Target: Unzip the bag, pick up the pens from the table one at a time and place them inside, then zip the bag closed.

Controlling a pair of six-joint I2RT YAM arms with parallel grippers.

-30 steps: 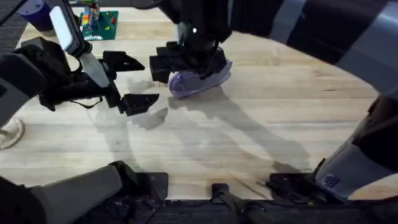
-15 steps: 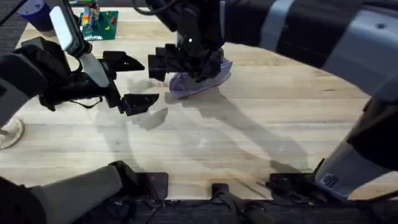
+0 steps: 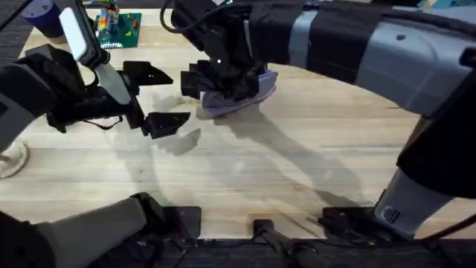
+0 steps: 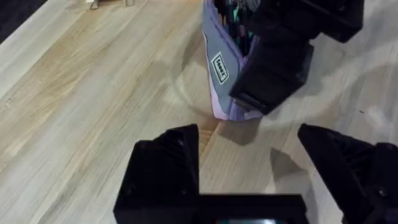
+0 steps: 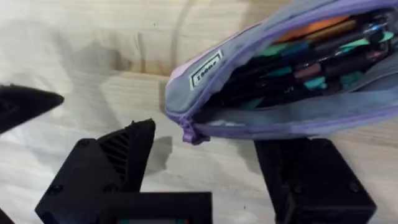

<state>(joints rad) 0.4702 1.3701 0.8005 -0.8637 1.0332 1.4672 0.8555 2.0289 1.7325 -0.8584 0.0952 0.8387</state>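
Note:
The lavender bag will come along and its opening will fold together when I lift the zipper pull, because my left gripper is clear of the bag.
The lavender bag lies on the table at the far middle. Its zipper is open, and several pens lie inside, some dark and some coloured. My right gripper hangs open over the bag's left end. In the right wrist view its fingers straddle the purple zipper pull without touching it. My left gripper is open and holds nothing, a little left of the bag. The left wrist view looks past the left gripper to the bag and the right gripper.
A green circuit board and a blue object sit at the far left corner. A pale round thing is at the left edge. Bare tabletop stretches to the right and front of the bag.
The right arm has swung so that it shows larger across the top of the view. Its gripper has shifted slightly over the bag's left end. The left arm and the bag have stayed put.

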